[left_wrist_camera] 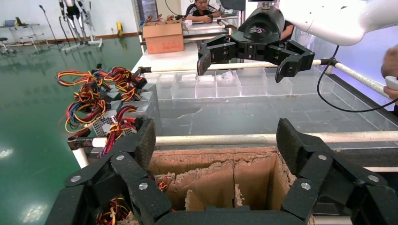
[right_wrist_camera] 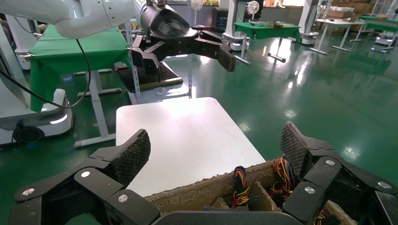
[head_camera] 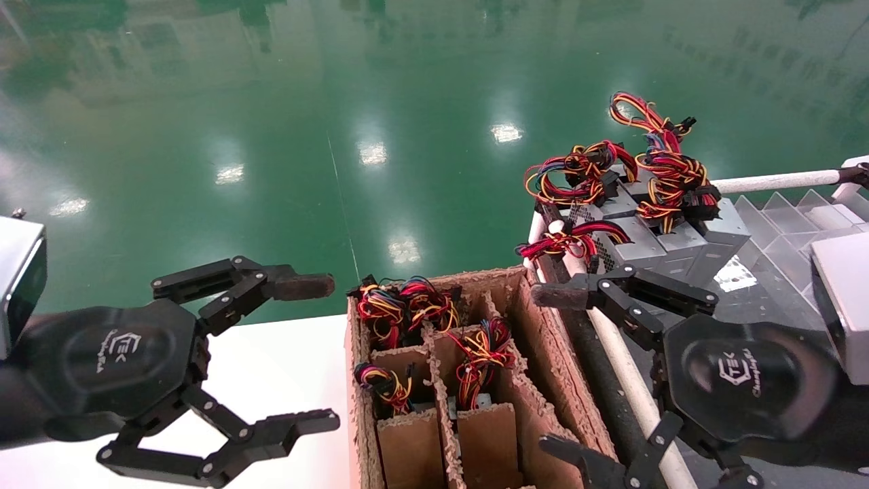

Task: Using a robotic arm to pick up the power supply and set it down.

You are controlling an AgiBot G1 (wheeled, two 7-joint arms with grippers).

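My gripper will make the power supply slide free and hang from its wires when it lifts the wire heap [head_camera: 482,352], because grey casing [head_camera: 484,400] shows beneath the wire heap.
Several power supplies stand in the slots of a brown cardboard box [head_camera: 543,367], only their red, yellow and black wire bunches [head_camera: 407,305] showing. More grey power supplies [head_camera: 652,238] with wire bunches lie in a row on the rack to the right. My left gripper [head_camera: 316,353] hangs open and holds nothing, left of the box above the white table. My right gripper [head_camera: 553,372] is open too, at the box's right wall with nothing in it. Seen from the left wrist, my left gripper [left_wrist_camera: 217,140] frames the box [left_wrist_camera: 211,173]. From the right wrist, my right gripper [right_wrist_camera: 214,147] frames the box's wires [right_wrist_camera: 239,183].
A white table [head_camera: 271,367] lies left of the box. A white rail [head_camera: 624,367] runs along the rack's edge beside the box, with clear plastic dividers [head_camera: 781,217] behind the grey units. Green floor lies beyond. A person's hand [left_wrist_camera: 389,65] shows in the left wrist view.
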